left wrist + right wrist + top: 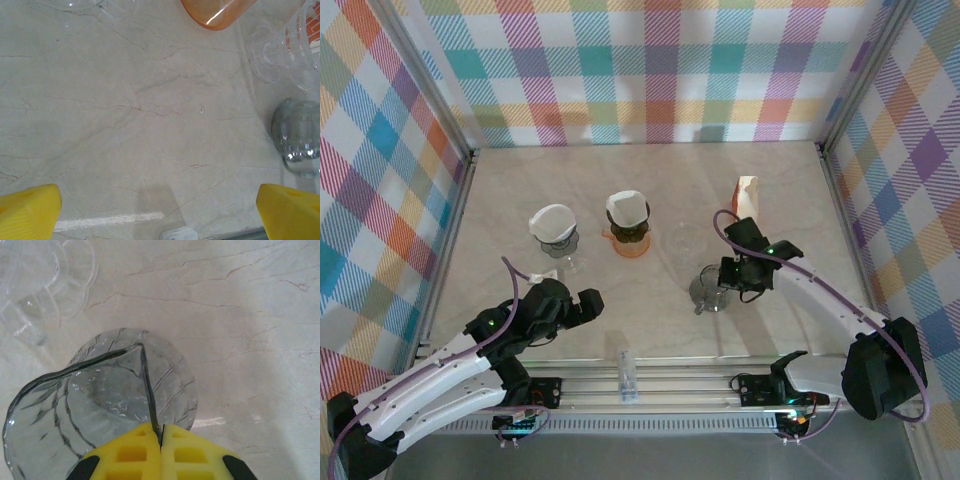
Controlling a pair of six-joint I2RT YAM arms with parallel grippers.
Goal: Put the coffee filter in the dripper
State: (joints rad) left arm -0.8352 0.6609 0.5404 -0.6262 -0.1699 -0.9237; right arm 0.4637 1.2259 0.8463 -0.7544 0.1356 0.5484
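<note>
My right gripper is pinching the grey jug's rim point(150, 399) and the space before the orange dripper point(655, 303) is open, so I should keep moving the jug until it stands there.
A smoky grey glass jug point(708, 290) stands right of the table's middle. My right gripper point(736, 274) is shut on its rim. In the right wrist view the yellow fingers point(135, 450) pinch the thin glass wall of the jug point(100, 400), and the right gripper point(161, 432) shows no gap. A white coffee filter point(627, 207) sits in an orange dripper point(630, 243); another white filter point(552, 222) sits in a clear dripper at the left. My left gripper point(590, 300) hangs open over bare table, and the left gripper point(160, 210) has nothing between its fingers.
A white and tan paper piece point(747, 195) stands at the back right. An empty clear glass dripper point(35, 290) is just beyond the grey jug. A small clear plastic piece point(626, 375) lies by the front rail. Plaid walls enclose the table on three sides.
</note>
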